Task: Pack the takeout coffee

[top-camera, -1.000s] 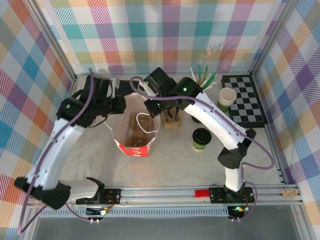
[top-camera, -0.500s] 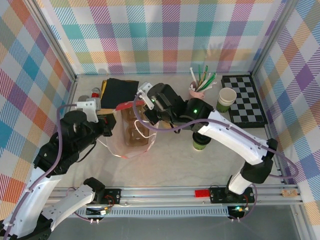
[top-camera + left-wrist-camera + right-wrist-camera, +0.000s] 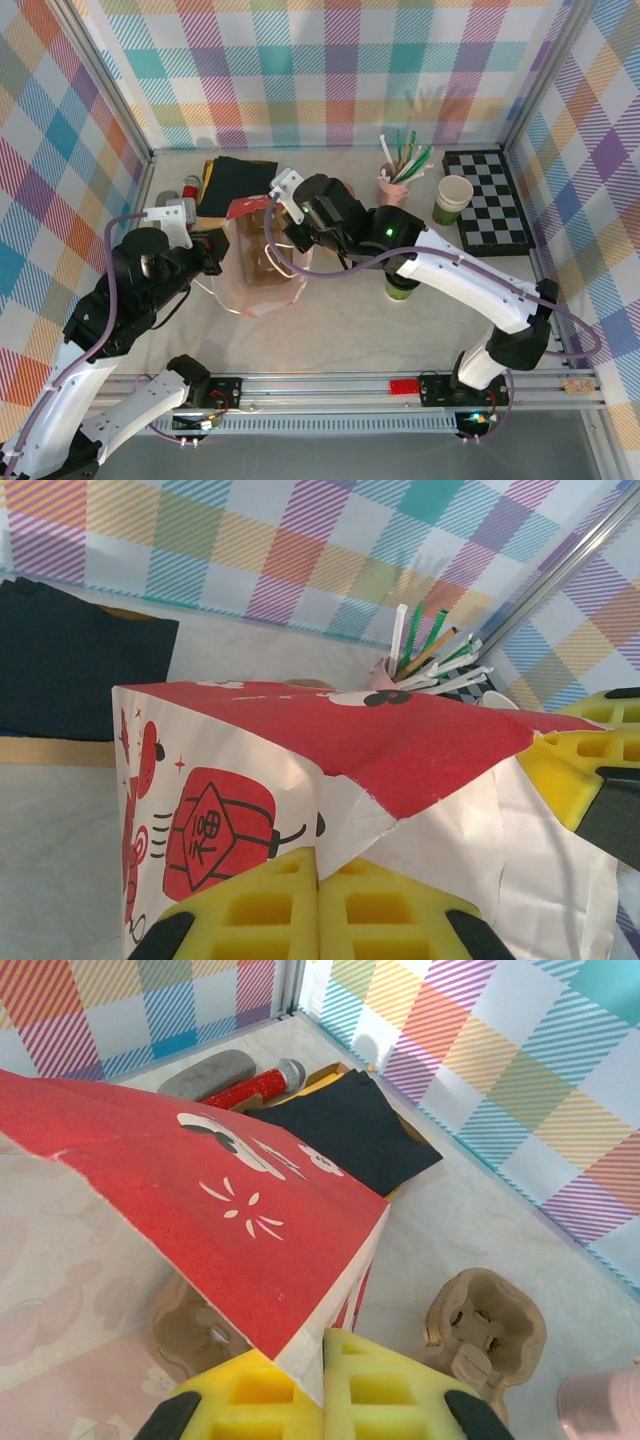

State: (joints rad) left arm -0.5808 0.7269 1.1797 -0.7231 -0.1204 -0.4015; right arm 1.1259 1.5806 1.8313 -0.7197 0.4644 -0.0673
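I keep setting the bag upright with my right gripper until its bottom rests flat, as the brown carrier is inside the open bag (image 3: 262, 264), then let go of the bag's red edge (image 3: 282, 1328).
A red-and-white paper bag (image 3: 262, 290) stands open at the table's middle left, with a brown cup carrier (image 3: 266, 262) inside it. My left gripper (image 3: 216, 256) is shut on the bag's left rim, its yellow pads (image 3: 262, 910) pinching the paper (image 3: 400, 820). At the right rim, my right gripper (image 3: 291, 236) is shut on the bag's red edge (image 3: 250, 1230). The takeout coffee (image 3: 398, 291) stands right of the bag, mostly hidden under my right arm, so just its green body shows.
A second brown carrier (image 3: 486, 1332) sits right of the bag. A pink cup of straws (image 3: 396, 181), a lidless white-rimmed cup (image 3: 453, 198) and a chessboard (image 3: 488, 201) line the back right. A black cloth (image 3: 236, 180) lies at the back left.
Both arms have swung away from the back wall and now hold the bag's opposite rims, with its mouth stretched between them. Over the last half second almost nothing moved.
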